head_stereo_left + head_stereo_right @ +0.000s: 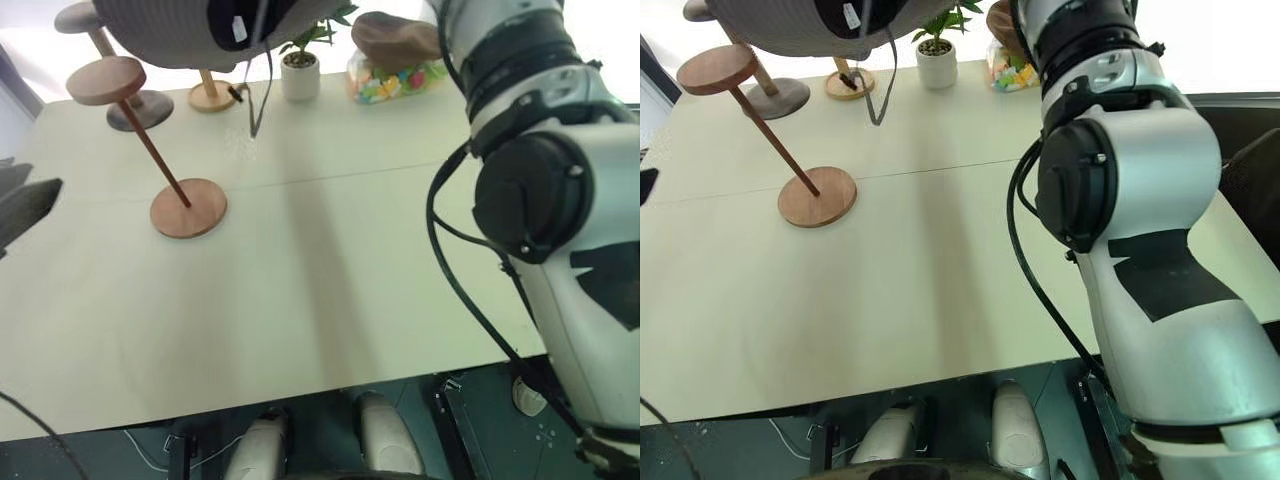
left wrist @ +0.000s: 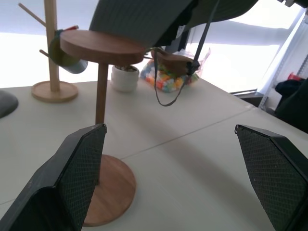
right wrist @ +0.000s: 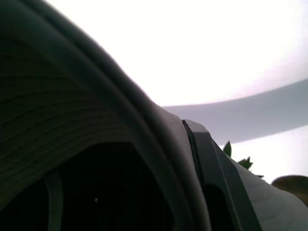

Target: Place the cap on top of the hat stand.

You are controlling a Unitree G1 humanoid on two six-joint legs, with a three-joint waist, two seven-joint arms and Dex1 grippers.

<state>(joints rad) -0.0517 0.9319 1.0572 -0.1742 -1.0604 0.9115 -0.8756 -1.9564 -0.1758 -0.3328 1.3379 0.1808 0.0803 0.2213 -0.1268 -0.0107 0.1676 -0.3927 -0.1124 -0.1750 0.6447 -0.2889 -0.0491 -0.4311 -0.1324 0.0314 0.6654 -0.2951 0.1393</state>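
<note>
The cap's inside (image 1: 232, 22) faces me next to the hat stand's disc, so my right gripper should swing the cap over the disc (image 1: 106, 79), level its edge, then lower it.
The cap (image 1: 160, 35), a wide grey sun hat, hangs high over the back of the table with its dark inside facing me and its chin strap (image 1: 258, 100) dangling. My right gripper (image 3: 192, 144) is shut on its brim, one finger (image 3: 211, 173) pressed against the fabric. The hat stand (image 1: 105, 80) is reddish-brown wood with a disc top, an upright pole and a round base (image 1: 188, 208). It stands at the table's left, and the cap sits just above and right of its disc (image 2: 101, 45). My left gripper (image 2: 169, 130) is open and empty, low at the left, facing the stand.
A grey stand (image 1: 140, 108) with a rounded top and a light wooden mug tree (image 1: 212, 96) stand behind the hat stand. A small potted plant (image 1: 300, 70), a brown flat cap (image 1: 395, 38) and a bag of coloured sweets (image 1: 395, 82) line the table's back edge.
</note>
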